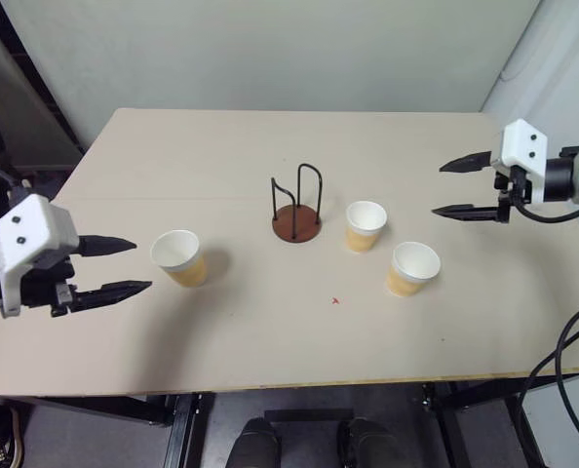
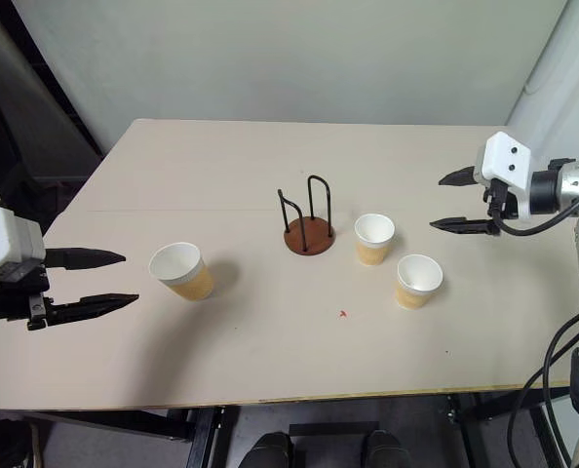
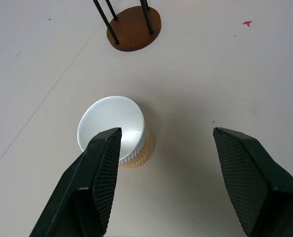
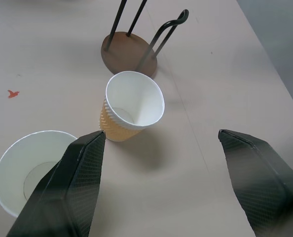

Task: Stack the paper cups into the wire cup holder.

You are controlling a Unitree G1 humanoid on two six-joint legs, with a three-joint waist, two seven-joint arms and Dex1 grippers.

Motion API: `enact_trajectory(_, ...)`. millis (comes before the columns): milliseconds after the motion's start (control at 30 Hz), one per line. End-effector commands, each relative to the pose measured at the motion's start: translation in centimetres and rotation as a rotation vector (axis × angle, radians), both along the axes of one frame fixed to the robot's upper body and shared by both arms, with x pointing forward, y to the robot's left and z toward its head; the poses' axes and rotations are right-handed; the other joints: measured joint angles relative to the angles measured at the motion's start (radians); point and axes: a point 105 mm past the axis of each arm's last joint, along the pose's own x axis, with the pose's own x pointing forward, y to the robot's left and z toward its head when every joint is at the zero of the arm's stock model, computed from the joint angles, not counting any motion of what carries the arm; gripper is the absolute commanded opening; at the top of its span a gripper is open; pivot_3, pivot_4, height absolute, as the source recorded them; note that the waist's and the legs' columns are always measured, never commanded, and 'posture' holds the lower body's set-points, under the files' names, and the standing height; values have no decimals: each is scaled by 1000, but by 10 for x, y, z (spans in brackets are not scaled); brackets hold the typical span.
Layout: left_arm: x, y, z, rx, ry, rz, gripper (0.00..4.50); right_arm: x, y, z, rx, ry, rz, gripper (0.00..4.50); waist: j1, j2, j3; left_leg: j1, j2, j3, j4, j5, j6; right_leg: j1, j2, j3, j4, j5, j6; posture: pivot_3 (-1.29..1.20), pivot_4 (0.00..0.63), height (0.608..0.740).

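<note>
My gripper is to move the black wire loop, and since its legs are set into the brown disc (image 1: 317,220), the whole wire cup holder (image 1: 296,212) will come along.
Three tan-orange paper cups stand upright on the table: one on the left (image 1: 179,257), one just right of the holder (image 1: 365,225), and one nearer the front right (image 1: 412,268). The wire cup holder (image 1: 297,207), a brown disc with black wire loops, stands empty at the table's middle. My left gripper (image 1: 122,266) hovers open just left of the left cup, pointing toward it. My right gripper (image 1: 461,187) hangs open above the table, right of the two right-hand cups. In the right wrist view both right-hand cups (image 4: 133,106) (image 4: 30,168) lie ahead of its fingers.
The beige table (image 1: 270,341) has a small red mark (image 1: 335,301) in front of the holder. A wall stands behind the far edge. Black cables (image 1: 572,361) hang off the right side.
</note>
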Motion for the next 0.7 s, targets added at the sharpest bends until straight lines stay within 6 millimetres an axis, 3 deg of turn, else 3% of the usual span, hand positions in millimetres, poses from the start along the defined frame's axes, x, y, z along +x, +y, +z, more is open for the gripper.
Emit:
enact_trajectory(33, -2, 1, 11, 22, -44, 6, 3164, -3, 0, 17, 20, -63, 8, 3790, 0, 0, 0, 0, 0, 0, 0, 0, 0, 0, 0, 0, 0, 0, 0, 0, 150, 740)
enact_trajectory(233, 0, -4, 15, 15, -59, -16, 3164, -2, 0, 20, 40, -61, 11, 3790, 0, 0, 0, 0, 0, 0, 0, 0, 0, 0, 0, 0, 0, 0, 0, 0, 150, 740)
enact_trajectory(333, 4, -6, 24, -4, -103, -25, 3164, -1, 17, 33, 87, -85, 70, 3790, -1, 0, 0, 0, 0, 0, 0, 0, 0, 0, 0, 0, 0, 0, 0, 0, 150, 740)
enact_trajectory(500, 24, -12, 26, -22, -180, -7, 3164, -3, 64, 56, 224, -124, 180, 3790, -8, 1, 0, 0, 1, 1, 0, 0, 0, -2, 1, 0, 1, 1, -1, 0, 150, 740)
enact_trajectory(633, 57, -28, 23, -43, -265, 37, 3164, 7, 133, 42, 320, -113, 174, 3790, -13, 1, 0, 3, 4, 1, 0, 0, 0, -2, 3, 0, 1, 2, -3, 0, 150, 740)
enact_trajectory(700, 70, -34, 24, -60, -297, 63, 3164, 4, 155, 34, 337, -99, 188, 3790, -15, 1, 0, 4, 5, 2, 0, 0, 0, -4, 4, 0, 2, 3, -4, 0, 150, 740)
